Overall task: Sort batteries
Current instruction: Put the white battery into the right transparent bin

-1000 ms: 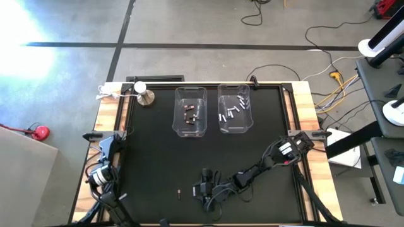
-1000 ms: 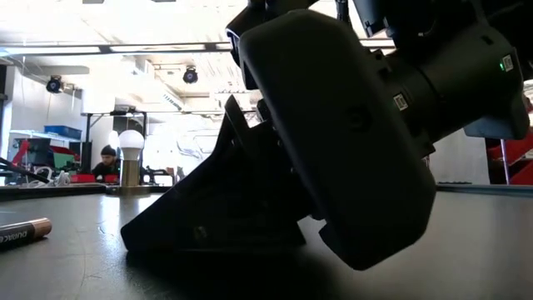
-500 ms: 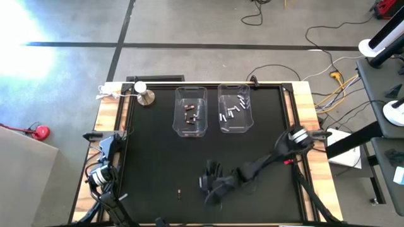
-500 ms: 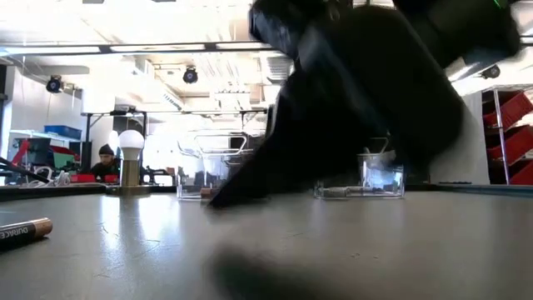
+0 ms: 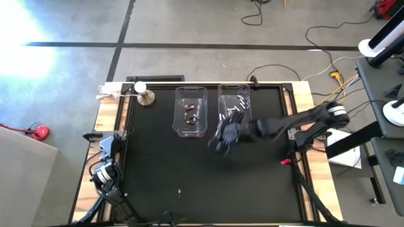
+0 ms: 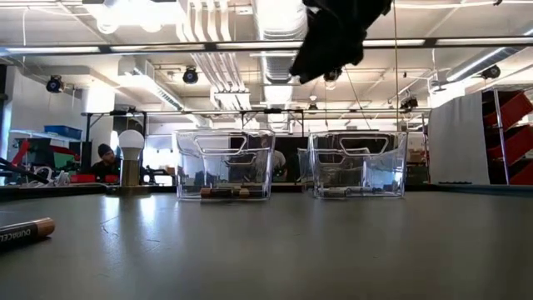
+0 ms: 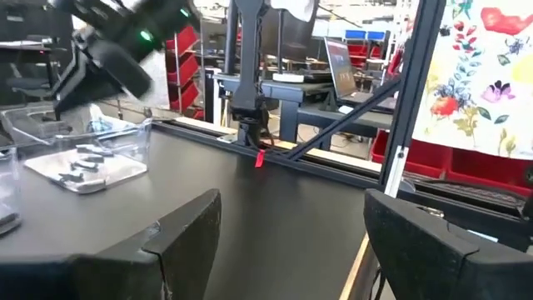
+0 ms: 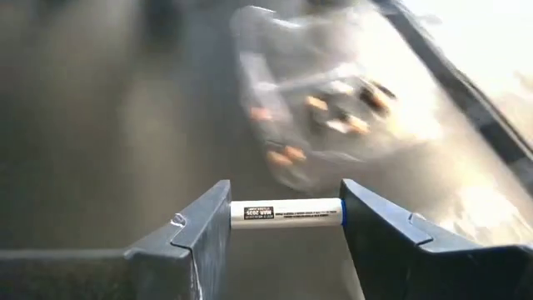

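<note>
The white battery [image 8: 287, 213] is like the ones in the open bin of white batteries [image 5: 235, 104]. My right gripper continues to carry it until it hangs above them, then lets go.
My right gripper [image 5: 221, 135] hangs above the table just near-side of the two clear bins and is shut on a white battery [image 8: 286, 212]; in the low view it shows high up [image 6: 333, 33]. The left bin [image 5: 190, 111] holds dark batteries, the right bin [image 5: 235, 108] white ones. One dark battery [image 5: 179, 193] lies on its side near the table's near edge and also appears in the low view [image 6: 25, 232]. My left gripper [image 7: 291, 225] waits open at the table's near left corner [image 5: 104, 170]. My right gripper pinches the white battery by its two ends, one finger on the end [image 8: 237, 213] and the other on the end [image 8: 335, 212], so the battery spans the gap lengthwise. The battery is lifted clear of the table and lies level between the fingertips.
A white light bulb on a metal base [image 5: 146, 96] stands at the far left corner, left of the bins. The wooden table edge [image 5: 306, 107] frames the black mat. A blurred bin with dark cells [image 8: 333, 108] lies ahead of the right gripper. Bare mat lies between the bins and the near edge.
My right gripper has risen from the mat near the table's near edge and swung toward the far edge, up to the bins, carrying the white battery. In the low view it has gone from filling the picture to hanging high above the bins.
</note>
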### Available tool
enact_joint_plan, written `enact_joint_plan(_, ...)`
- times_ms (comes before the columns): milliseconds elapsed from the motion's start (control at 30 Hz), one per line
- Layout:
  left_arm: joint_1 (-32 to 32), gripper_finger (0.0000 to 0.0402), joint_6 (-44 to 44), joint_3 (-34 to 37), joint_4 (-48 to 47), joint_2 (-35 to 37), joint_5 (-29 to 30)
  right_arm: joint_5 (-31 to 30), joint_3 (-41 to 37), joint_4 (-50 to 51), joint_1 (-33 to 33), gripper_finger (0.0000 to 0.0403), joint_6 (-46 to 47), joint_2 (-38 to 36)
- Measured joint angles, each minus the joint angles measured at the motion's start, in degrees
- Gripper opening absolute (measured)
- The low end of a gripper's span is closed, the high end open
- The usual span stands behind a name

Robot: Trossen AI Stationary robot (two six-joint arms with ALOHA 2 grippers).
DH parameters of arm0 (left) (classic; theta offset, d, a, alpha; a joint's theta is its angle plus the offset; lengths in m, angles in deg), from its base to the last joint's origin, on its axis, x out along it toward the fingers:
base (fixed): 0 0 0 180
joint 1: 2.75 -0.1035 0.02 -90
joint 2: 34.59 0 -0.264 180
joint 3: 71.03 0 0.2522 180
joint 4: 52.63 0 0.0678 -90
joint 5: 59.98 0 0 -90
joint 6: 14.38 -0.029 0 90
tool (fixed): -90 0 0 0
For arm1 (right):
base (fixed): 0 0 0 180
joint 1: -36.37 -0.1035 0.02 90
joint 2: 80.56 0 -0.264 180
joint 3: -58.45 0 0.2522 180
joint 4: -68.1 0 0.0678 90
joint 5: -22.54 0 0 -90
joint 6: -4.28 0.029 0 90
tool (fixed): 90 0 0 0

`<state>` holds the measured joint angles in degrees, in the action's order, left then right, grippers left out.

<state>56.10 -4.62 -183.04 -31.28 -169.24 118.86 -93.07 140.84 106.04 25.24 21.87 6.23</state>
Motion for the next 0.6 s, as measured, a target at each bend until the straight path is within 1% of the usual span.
enact_joint_plan(67,-0.6,0.0272,0.3,0.1,0.0,0.0,-1.2,1.0,-0.1,4.2,3.6,0.0191,1.7,-3.0)
enact_joint_plan(167,-0.4,0.0272,-1.3,0.1,0.0,0.1,-1.3,2.6,-0.4,9.5,9.6,0.0191,3.5,-6.8)
enact_joint_plan(267,1.4,0.0272,-2.3,0.1,-0.1,0.4,-0.2,5.5,-1.7,12.6,15.9,0.0191,5.8,-8.3)
enact_joint_plan(300,2.0,0.0272,-2.3,0.1,0.0,0.5,0.8,6.1,-2.1,12.8,17.9,0.0192,6.7,-8.4)
enact_joint_plan(433,3.1,0.0272,-2.0,0.1,0.0,0.7,1.1,7.0,-4.0,10.6,23.9,0.0193,8.4,-7.8)
enact_joint_plan(533,3.1,0.0272,-1.7,0.1,0.0,0.7,1.1,11.9,-5.7,9.4,26.9,0.0192,7.5,-5.9)
enact_joint_plan(600,3.2,0.0272,-3.1,0.4,0.0,1.1,1.1,15.1,-6.3,8.5,28.5,0.0193,5.2,-5.0)
